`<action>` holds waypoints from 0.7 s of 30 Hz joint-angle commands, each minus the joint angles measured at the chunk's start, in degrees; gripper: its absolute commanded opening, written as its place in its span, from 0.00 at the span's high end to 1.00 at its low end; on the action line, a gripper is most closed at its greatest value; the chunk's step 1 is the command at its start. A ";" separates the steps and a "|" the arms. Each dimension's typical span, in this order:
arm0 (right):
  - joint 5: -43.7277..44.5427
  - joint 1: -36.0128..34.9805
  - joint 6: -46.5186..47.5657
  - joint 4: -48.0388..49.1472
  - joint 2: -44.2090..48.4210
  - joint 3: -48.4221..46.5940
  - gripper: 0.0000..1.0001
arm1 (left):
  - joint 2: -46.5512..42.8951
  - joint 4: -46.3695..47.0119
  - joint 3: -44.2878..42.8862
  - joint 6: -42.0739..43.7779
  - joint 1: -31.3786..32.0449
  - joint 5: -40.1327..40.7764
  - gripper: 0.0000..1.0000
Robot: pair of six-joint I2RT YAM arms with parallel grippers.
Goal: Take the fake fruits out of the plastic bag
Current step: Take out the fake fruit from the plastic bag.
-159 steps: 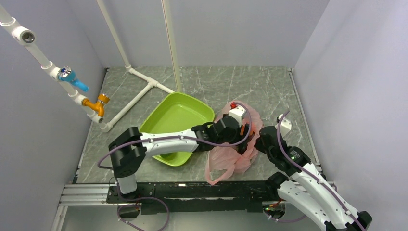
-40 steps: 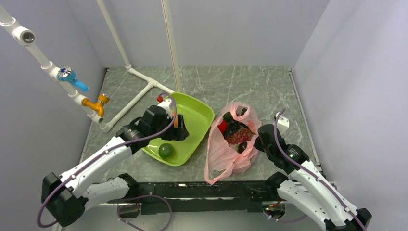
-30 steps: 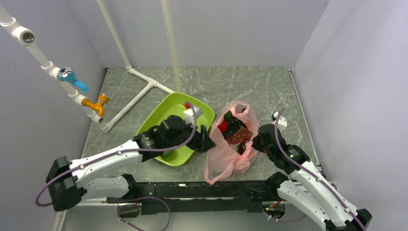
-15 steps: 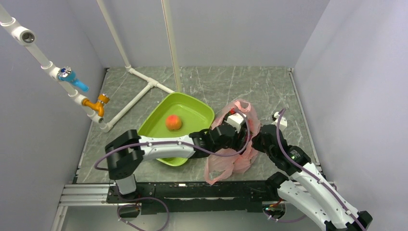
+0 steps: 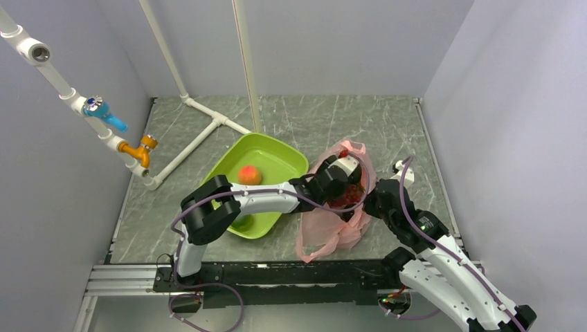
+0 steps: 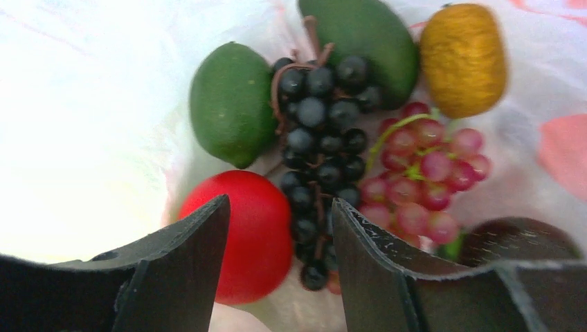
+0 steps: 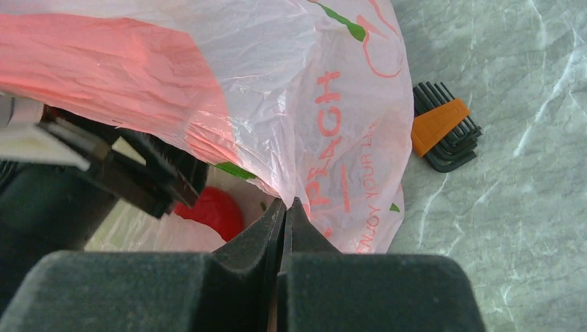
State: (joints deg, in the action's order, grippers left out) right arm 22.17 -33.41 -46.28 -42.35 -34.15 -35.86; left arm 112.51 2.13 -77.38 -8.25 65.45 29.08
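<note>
The bag's rim (image 7: 286,195) is pinched only by the ends of my right gripper's fingers, so I should open them and get more of the bag's side (image 7: 302,181) deep inside them.
The pink plastic bag (image 5: 331,232) lies right of the lime-green tray (image 5: 287,158), mouth open upward. My left gripper (image 5: 340,185) is inside the mouth, open and empty (image 6: 280,202). Between and below its fingers lie a red apple (image 6: 249,235) and a dark grape bunch (image 6: 322,152). Around them are a red grape bunch (image 6: 429,173), a green round fruit (image 6: 228,104), a dark avocado (image 6: 363,41) and an orange-yellow fruit (image 6: 462,59). My right gripper (image 5: 372,203) is shut on the bag's rim (image 7: 285,205). An orange peach (image 5: 249,174) and a green fruit (image 5: 242,222) lie in the tray.
White pipes (image 5: 201,131) with a blue and an orange tap run along the back left. A set of hex keys with an orange holder (image 7: 443,135) lies on the marble table just beyond the bag. Grey walls close in three sides.
My left gripper moved from the tray to the bag's mouth, and an orange peach appeared in the tray beside the green fruit. My right gripper has kept its hold on the bag.
</note>
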 commanded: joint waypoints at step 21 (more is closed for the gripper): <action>1.38 0.03 0.89 5.17 -3.82 -0.56 1.00 | 10.59 -16.15 -12.57 0.32 -5.67 -6.13 0.20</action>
State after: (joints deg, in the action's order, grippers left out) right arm 22.24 -33.41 -46.02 -39.33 -38.30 -35.86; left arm 120.31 -10.85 -87.55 -5.87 59.68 24.64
